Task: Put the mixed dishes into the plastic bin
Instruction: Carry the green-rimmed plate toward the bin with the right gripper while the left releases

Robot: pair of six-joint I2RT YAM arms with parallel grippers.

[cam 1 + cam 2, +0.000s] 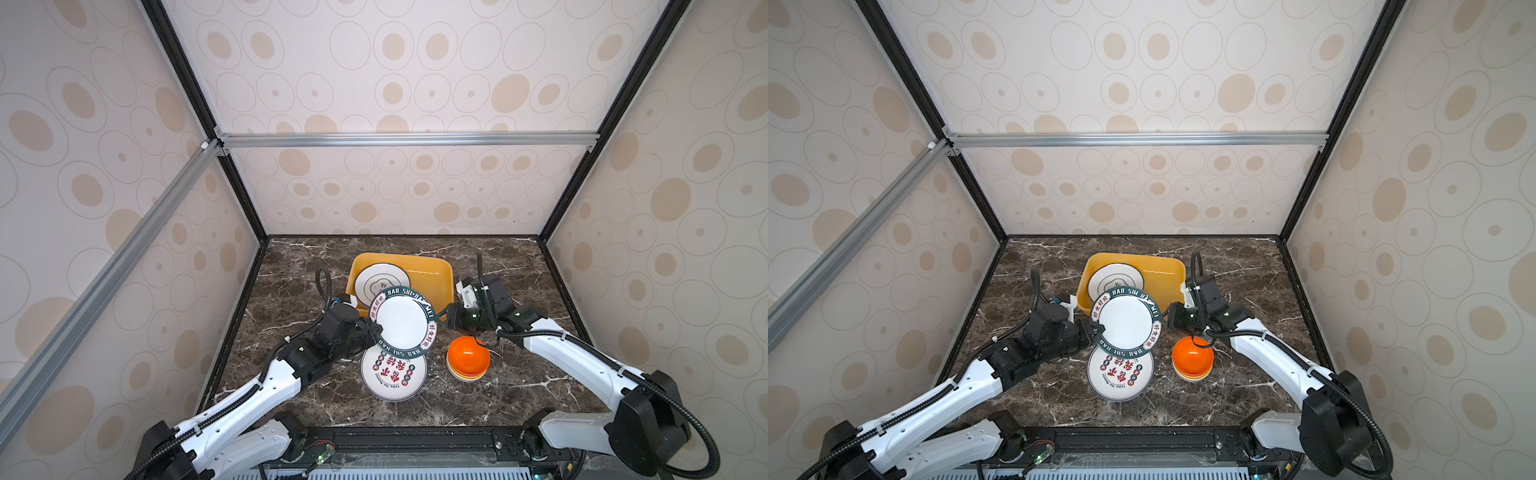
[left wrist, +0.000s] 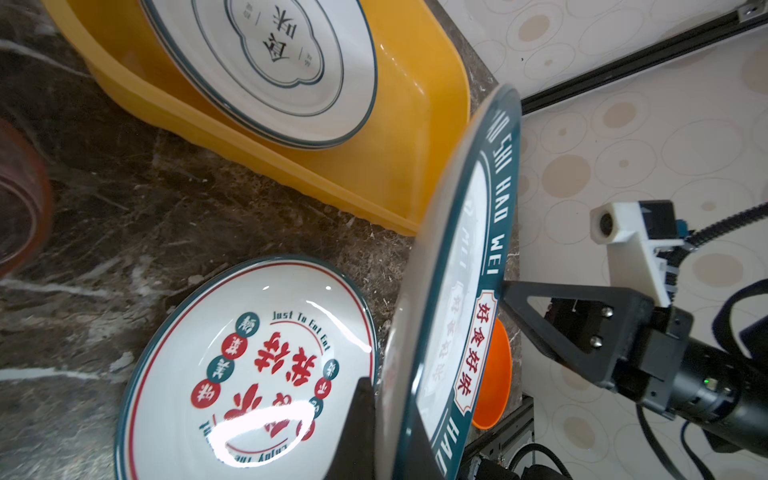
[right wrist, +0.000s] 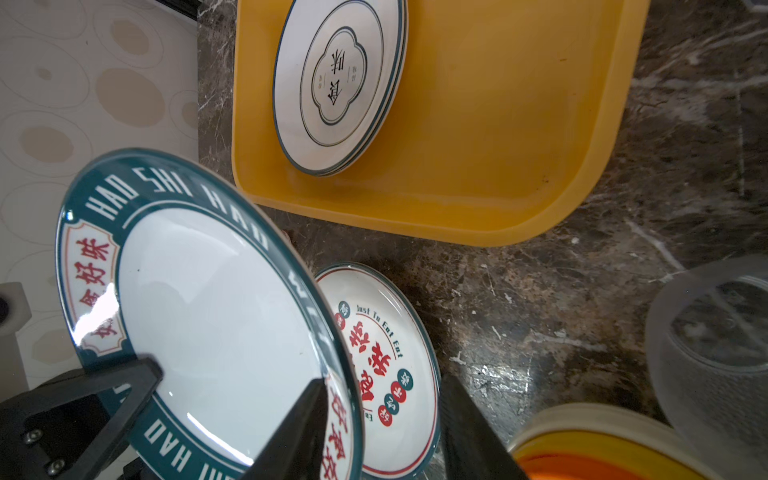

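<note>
The white plates [image 1: 379,277] crowd the bin's side on my left gripper's side, so next my right gripper takes the lettered plate's opposite rim [image 1: 432,326] and lowers the plate there.
A white plate with a dark green lettered rim [image 1: 401,322] [image 1: 1125,324] [image 3: 208,307] hangs tilted above the table, over the near edge of the mustard-yellow plastic bin [image 1: 436,274] [image 1: 1167,270]. My left gripper [image 1: 376,332] [image 2: 390,415] is shut on its left rim. My right gripper [image 1: 442,320] [image 3: 384,382] stands open around the opposite rim, with one finger over the plate's face and the other well clear. White plates [image 1: 380,282] [image 3: 338,83] lie stacked in the bin's left part. A plate with red characters [image 1: 392,376] [image 2: 249,365] lies on the table under the raised one.
A stack of small bowls, orange on top [image 1: 467,357] [image 1: 1192,357], sits right of the red-character plate, under my right arm. A greyish cup [image 3: 715,332] stands near the bowls. A pinkish cup [image 2: 20,199] shows at the left wrist view's edge. The bin's right half [image 3: 498,124] is bare.
</note>
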